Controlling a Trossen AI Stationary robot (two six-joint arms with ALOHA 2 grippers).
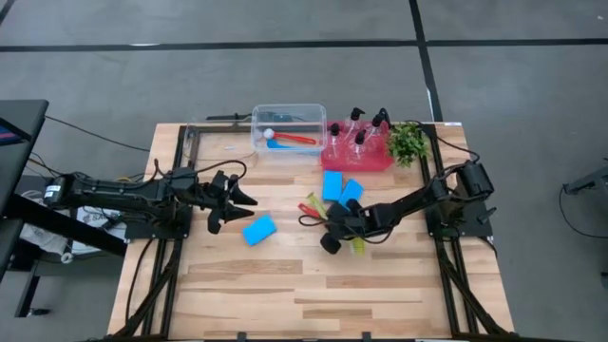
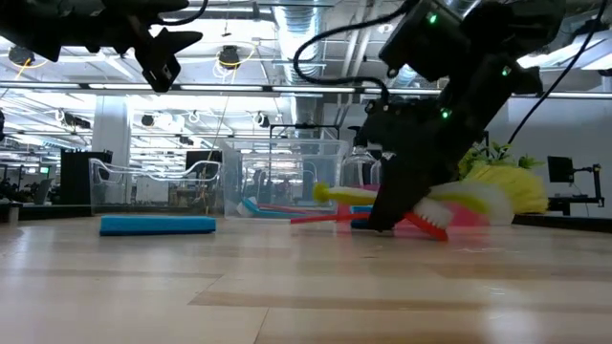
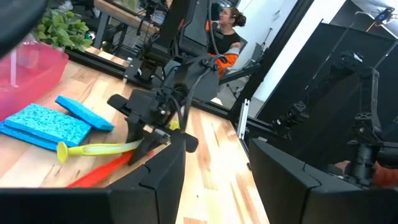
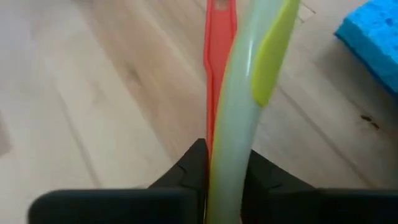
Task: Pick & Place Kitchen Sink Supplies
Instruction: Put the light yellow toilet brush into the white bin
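My right gripper is pinching the red brush's handle together with the yellow-green brush. Next, I open and grip only the yellow-green brush, nearer its bristles.
My right gripper is low over the middle of the table, shut on the yellow-green brush. The brush's yellow bristle head points toward the table's right. A red brush lies on the wood just under it. Two blue sponges lie flat just beyond, and a third lies near my left gripper. That gripper hovers open and level above the table's left part. Pump bottles stand in the red tray. My right gripper pinches the yellow-green brush's handle between its two fingers, one on each side, partway along its length. The fingers slant down from the table's right side. The brush lies about level, low over the red brush; whether it is clear of the table I cannot tell.
A clear tub at the far edge holds a red and a blue brush. A leafy green plant stands right of the red tray. Bare wood stretches across the near half of the table. A person sits in the room beyond.
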